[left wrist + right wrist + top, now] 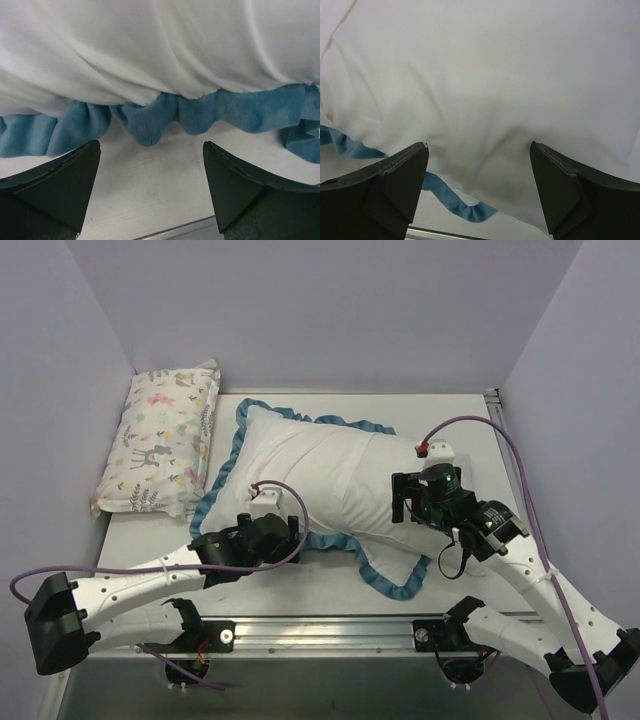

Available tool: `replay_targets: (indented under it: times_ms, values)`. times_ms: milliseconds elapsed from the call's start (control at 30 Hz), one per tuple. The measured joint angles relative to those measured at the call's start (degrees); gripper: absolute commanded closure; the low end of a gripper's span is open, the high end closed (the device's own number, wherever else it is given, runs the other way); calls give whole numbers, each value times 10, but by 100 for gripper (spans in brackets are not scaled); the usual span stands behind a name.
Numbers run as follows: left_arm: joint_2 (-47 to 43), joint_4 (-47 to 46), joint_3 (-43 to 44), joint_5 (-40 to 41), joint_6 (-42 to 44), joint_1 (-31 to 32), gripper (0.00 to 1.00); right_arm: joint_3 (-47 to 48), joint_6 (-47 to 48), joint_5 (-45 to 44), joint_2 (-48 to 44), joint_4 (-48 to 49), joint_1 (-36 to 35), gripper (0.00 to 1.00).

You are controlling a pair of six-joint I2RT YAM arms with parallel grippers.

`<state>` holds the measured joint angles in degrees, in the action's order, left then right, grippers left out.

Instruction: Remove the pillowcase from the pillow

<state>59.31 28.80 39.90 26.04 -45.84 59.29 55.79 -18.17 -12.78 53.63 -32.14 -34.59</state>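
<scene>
Next, my left gripper turns the pillowcase over by the near ruffle (328,540) before my right gripper pulls, because the pillowcase lies white reverse (375,482) up under my right gripper.
The pillowcase (320,475) lies in the middle of the table with its plain white reverse up and its blue ruffled trim (395,585) around the edge. It is plump; the white pillow itself sticks out of it on the right. My left gripper (297,533) is open at the case's near-left edge. In the left wrist view its jaws stand wide over bare table (150,190), just short of the ruffle (150,120). My right gripper (404,502) is open over the case's right part. In the right wrist view the gripper (479,145) stands spread over white fabric (485,85), holding nothing.
A small pastel animal-print pillow (160,440) lies at the back left against the wall. Purple-grey walls close in the table on three sides. A metal rail (330,625) runs along the near edge between the arm bases.
</scene>
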Motion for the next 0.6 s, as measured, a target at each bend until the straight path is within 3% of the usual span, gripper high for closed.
replay_targets:
  times_ms: [267,300,367,467,600]
  values:
    - [77,-125,-13,61,-4,1,10,-2,-13,-55,-19,-10,-92,11]
    - [87,-146,-18,67,-3,1,17,-3,-16,-62,-17,-11,-97,11]
    - [107,-173,-21,73,-3,-3,60,-9,-22,-75,-15,-13,-105,12]
    - [136,-196,-17,76,5,-5,100,-17,-28,-91,-8,-16,-113,13]
    - [139,-188,-2,87,19,3,100,-24,-30,-103,-5,-19,-129,13]
